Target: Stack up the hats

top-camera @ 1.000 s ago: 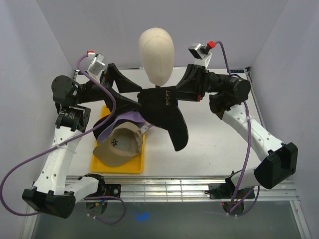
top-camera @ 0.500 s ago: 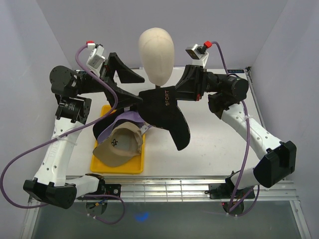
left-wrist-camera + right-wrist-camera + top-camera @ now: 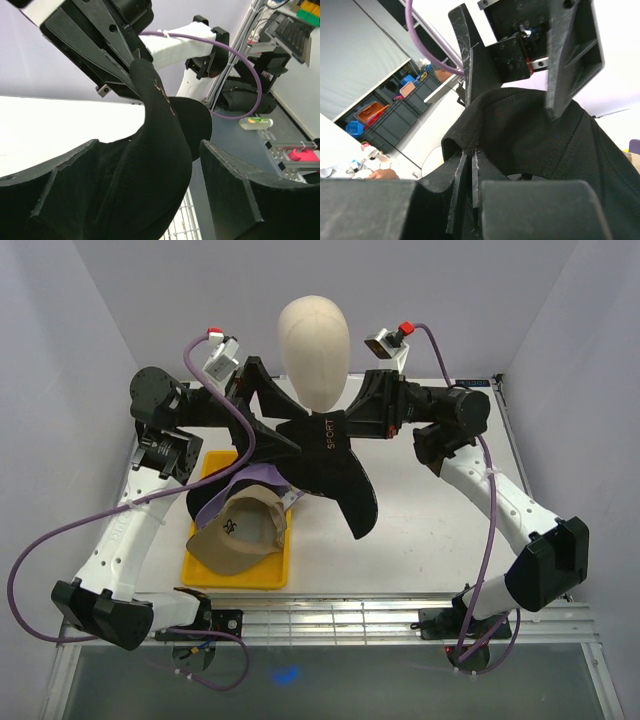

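The robot's right gripper is holding the black cap (image 3: 338, 428) beside SPORT, far from the cap's brim, so the left gripper should clamp the cap before the right gripper takes the brim's corner (image 3: 358, 478).
A black cap (image 3: 335, 465) with "SPORT" lettering hangs in the air in front of the mannequin head, brim pointing toward the near side. My right gripper (image 3: 362, 412) is shut on its rim fabric, as the right wrist view shows (image 3: 472, 160). My left gripper (image 3: 275, 410) is open, its fingers straddling the cap's other side (image 3: 155, 165); one finger (image 3: 235, 190) stands apart from the fabric. A tan cap (image 3: 235, 535) lies on top of a lavender cap (image 3: 262, 476) and a dark cap (image 3: 200, 502) on the tray.
The cream mannequin head (image 3: 313, 345) stands on its stand at the back centre, right behind the held cap and between both grippers. The yellow tray (image 3: 270, 575) lies at the near left. Grey walls close in both sides.
My left arm has moved slightly right, bringing its open fingers a little further over the black cap's left side. The right gripper has kept its hold, and the cap has shifted slightly.
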